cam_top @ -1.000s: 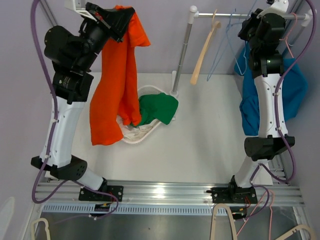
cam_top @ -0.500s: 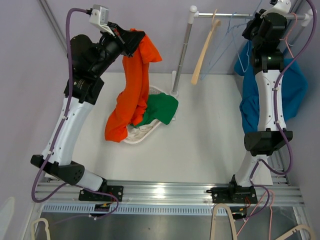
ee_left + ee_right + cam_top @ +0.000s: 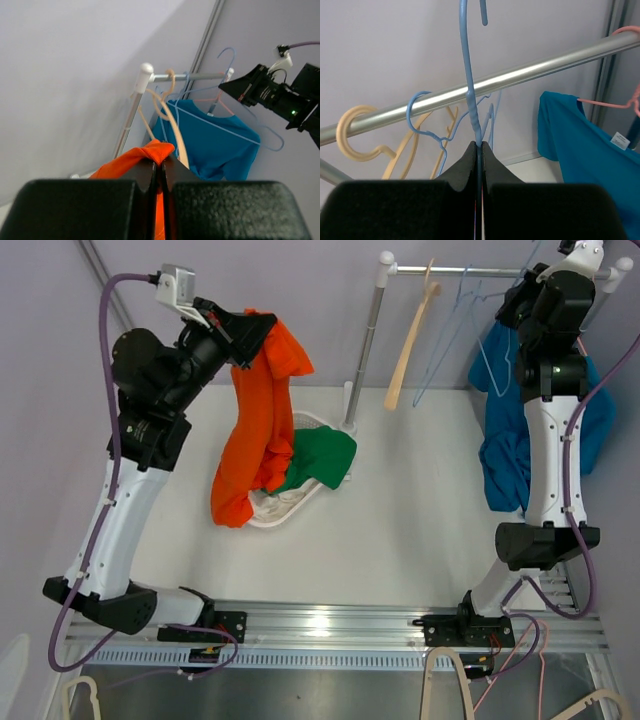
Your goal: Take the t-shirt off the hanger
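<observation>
Next, I hook it beside the other blue hanger [image 3: 494, 272] with my right gripper before taking the pink hanger: the empty light blue wire hanger overlaps [image 3: 498, 377] the blue t-shirt.
The orange t-shirt [image 3: 255, 430] hangs free of any hanger from my left gripper [image 3: 262, 328], which is shut on a bunched fold of it [image 3: 161, 162]. The shirt's lower end drapes onto the left rim of the white basket [image 3: 292, 516]. High at the right, my right gripper [image 3: 522, 295] is shut on the neck of a light blue wire hanger [image 3: 471, 100]. That hanger's hook rises past the metal rail [image 3: 520, 75]; in the right wrist view, the right gripper [image 3: 480, 145] is just below the rail.
A blue t-shirt [image 3: 505, 440] hangs on a pink hanger [image 3: 605, 102] at the rail's right end. A wooden hanger [image 3: 408, 340] and another blue wire hanger [image 3: 440, 350] hang from the rail. The rail's post [image 3: 368, 340] stands behind the basket, which holds a green garment [image 3: 318, 455].
My left arm swung the orange t-shirt rightward, so its bottom now rests at the basket. My right arm shifted right with the blue hanger.
</observation>
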Motion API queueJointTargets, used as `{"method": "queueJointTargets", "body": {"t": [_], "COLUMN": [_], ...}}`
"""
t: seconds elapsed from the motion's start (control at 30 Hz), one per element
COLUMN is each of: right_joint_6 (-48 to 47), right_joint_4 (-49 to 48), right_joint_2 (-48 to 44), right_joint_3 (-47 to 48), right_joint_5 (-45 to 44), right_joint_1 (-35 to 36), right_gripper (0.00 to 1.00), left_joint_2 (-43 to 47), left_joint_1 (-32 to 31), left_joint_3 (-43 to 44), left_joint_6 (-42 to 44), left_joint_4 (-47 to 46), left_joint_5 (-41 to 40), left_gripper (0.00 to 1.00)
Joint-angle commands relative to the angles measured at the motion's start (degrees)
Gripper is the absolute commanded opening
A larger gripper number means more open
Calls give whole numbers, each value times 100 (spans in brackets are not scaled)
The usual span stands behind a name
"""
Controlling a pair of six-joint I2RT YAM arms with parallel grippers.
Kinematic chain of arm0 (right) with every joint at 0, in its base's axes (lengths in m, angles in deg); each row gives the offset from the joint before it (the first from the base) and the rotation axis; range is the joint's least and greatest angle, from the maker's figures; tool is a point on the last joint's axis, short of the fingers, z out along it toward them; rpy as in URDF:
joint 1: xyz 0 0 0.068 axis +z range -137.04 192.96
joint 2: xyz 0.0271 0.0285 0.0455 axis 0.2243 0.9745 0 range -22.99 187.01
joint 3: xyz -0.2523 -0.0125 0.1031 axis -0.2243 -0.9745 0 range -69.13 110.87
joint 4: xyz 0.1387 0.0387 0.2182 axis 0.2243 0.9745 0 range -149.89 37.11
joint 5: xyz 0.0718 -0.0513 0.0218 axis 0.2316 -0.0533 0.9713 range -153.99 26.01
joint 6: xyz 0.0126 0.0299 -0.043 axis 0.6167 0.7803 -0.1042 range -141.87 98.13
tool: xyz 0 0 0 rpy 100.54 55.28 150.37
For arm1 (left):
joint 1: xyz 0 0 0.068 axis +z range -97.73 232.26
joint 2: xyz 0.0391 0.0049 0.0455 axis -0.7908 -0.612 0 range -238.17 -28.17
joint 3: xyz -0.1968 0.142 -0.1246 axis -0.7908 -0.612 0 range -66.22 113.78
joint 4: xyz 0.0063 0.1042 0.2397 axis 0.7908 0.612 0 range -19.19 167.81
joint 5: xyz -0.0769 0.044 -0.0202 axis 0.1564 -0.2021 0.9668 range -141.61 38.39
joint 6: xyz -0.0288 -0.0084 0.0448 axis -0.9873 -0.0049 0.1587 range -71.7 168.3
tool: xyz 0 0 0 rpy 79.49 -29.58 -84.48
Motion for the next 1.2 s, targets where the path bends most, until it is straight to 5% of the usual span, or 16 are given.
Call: {"method": "queueJointTargets", "body": {"t": [0.0,0.5,0.97,1.1,1.17], "right_joint_6": [104,104,175,288,324], "right_joint_4": [84,58,-170,-144,-240], "right_joint_2": [-438,-483,378,624,704], "right_joint_3": [48,39,645,830,787], "right_joint_5": [-221,-336,262,560,744], "right_joint_1": [-36,-581,-651,-704,-712], "right_gripper": [0,0,0,0,0], "left_joint_2": [-93,-1447,-1597,-1589,-1205], "left_joint_1": [29,99,1267,1523,1505], "left_joint_3": [810,3008,2605,1861,468], "left_joint_6": [9,-167,-351,-825,-983], "left_joint_4": [-126,444,375,261,-210], "left_joint_5": [349,834,1114,1501,1572], "left_gripper": [1,1,1,1,1]}}
